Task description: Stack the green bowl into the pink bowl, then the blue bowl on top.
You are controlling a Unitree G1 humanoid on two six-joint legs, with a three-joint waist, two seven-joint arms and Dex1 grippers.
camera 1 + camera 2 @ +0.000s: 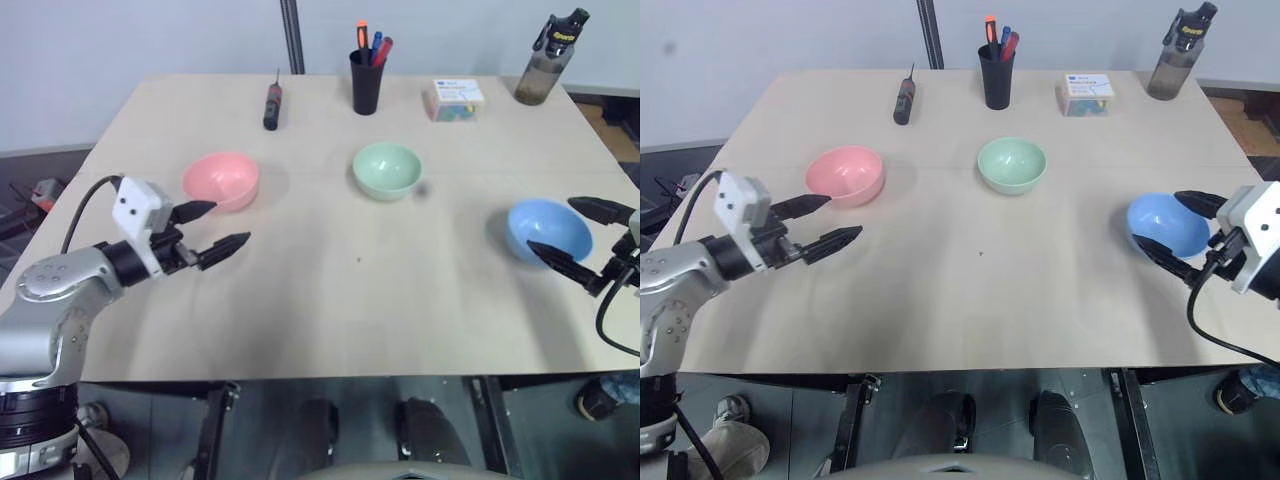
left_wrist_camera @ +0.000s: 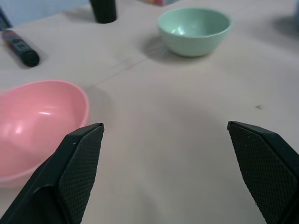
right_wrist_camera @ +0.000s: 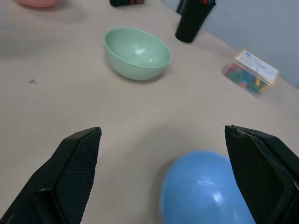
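Observation:
The pink bowl (image 1: 221, 177) stands upright with its near rim (image 1: 238, 197) free before the left gripper's open fingers, so the robot should keep reaching until they straddle that rim, then close.
Three bowls stand apart on the tan table (image 1: 330, 300). The pink bowl (image 1: 221, 180) is at the left, the green bowl (image 1: 387, 170) in the middle, the blue bowl (image 1: 548, 230) at the right. My left gripper (image 1: 218, 229) hovers open just in front of the pink bowl, with nothing between its fingers. Over at the right edge, my right gripper (image 1: 580, 238) is open too, its fingers above the blue bowl without touching it. The green bowl (image 2: 194, 30) lies ahead of both grippers.
Along the table's far edge are a black screwdriver (image 1: 271, 105), a black cup of pens (image 1: 366, 78), a small box of coloured clips (image 1: 454, 99) and a dark water bottle (image 1: 550, 58). Bare tabletop lies between the bowls and the front edge.

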